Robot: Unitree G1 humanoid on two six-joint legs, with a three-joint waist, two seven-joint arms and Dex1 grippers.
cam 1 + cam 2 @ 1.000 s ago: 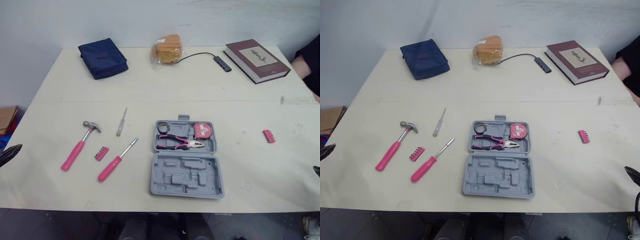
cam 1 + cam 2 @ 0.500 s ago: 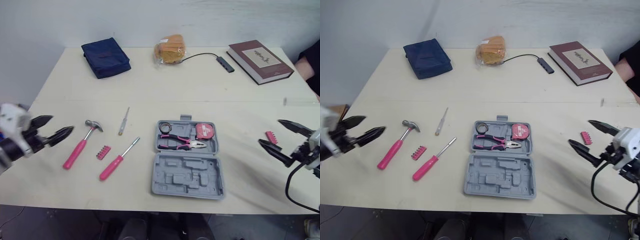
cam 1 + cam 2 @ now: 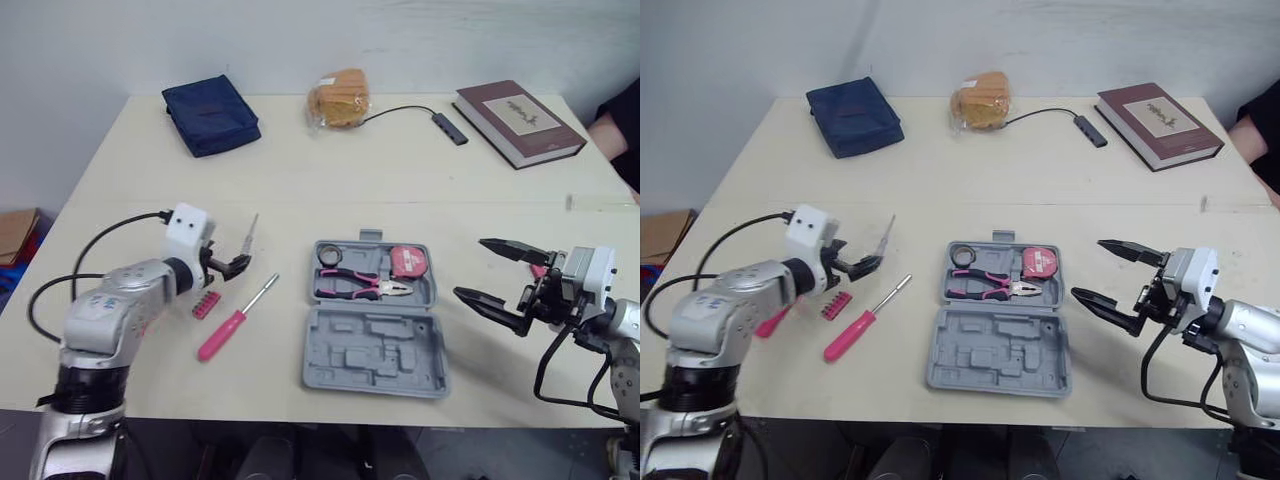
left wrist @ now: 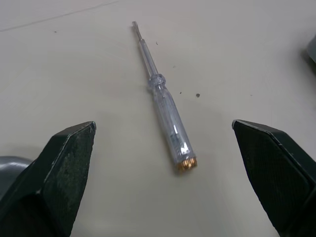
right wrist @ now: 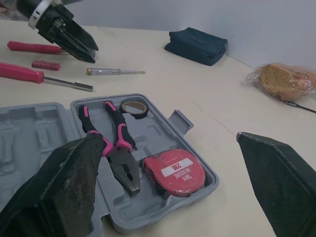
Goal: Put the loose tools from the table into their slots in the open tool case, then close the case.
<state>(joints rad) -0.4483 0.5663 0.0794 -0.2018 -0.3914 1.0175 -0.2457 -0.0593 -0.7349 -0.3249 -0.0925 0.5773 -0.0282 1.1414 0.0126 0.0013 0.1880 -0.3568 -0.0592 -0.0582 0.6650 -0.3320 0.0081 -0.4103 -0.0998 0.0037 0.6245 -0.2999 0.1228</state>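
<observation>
I expect the clear screwdriver [image 3: 249, 237] to lie sunk when I lower it into a long narrow slot [image 3: 372, 321] that runs beside the hinge in the near half.
The open grey tool case [image 3: 374, 362] lies at the table's middle with pink pliers [image 3: 360, 285], a tape measure [image 3: 409, 262] and a tape roll [image 3: 329, 256] in its far half. My left gripper [image 3: 229, 265] stands open just short of the clear screwdriver [image 4: 167, 113], whose handle end lies between the fingers. A pink screwdriver [image 3: 232, 322] and a red bit strip [image 3: 205, 304] lie beside it. The hammer's pink handle [image 3: 766, 322] peeks from under my left arm. My right gripper [image 3: 470, 268] is open right of the case, empty. A second pink bit strip [image 3: 541, 269] lies behind it.
Along the far edge sit a navy pouch [image 3: 210, 114], a bagged bread roll [image 3: 338, 98], a cabled USB hub [image 3: 446, 127] and a dark red book [image 3: 518, 108]. A person's arm [image 3: 612, 128] shows at the far right.
Both arms have swung inward over the table. The left gripper passed the hammer and reached the clear screwdriver. The right gripper moved left, past the pink bit strip, toward the case.
</observation>
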